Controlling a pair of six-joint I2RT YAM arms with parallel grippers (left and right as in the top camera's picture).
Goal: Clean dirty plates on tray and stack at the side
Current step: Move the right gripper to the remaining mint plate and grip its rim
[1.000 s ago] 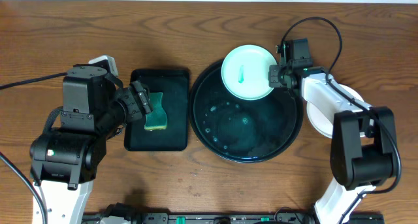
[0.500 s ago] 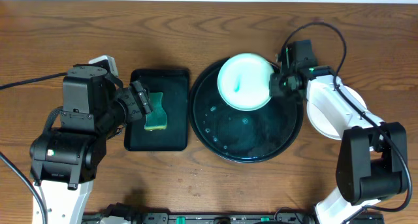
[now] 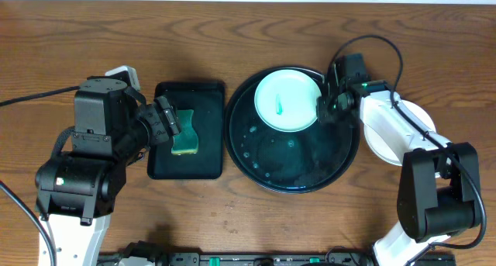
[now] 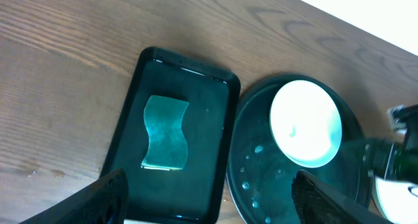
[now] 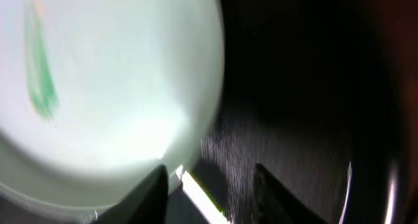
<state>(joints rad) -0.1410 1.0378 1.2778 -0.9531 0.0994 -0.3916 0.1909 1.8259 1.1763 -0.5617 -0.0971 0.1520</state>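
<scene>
The plate lies close to the round tray's back edge, so my right gripper should pull it to the round tray's front and keep the plate's rim still.
A pale mint-green plate with a green smear at its centre lies in the back part of the round black tray. It also shows in the left wrist view and the right wrist view. My right gripper is open at the plate's right rim; in the right wrist view the rim lies against its left finger. My left gripper is open and empty above the rectangular tray, as the left wrist view shows. A white plate lies right of the tray, mostly under my right arm.
A green sponge lies in the small rectangular black tray, just left of the round tray. Water drops dot the round tray's floor. The table is brown wood; a cable loops over the right arm.
The right gripper brought the mint plate from over the tray's back rim forward and left. The plate now lies lower, inside the tray. The left arm has not moved.
</scene>
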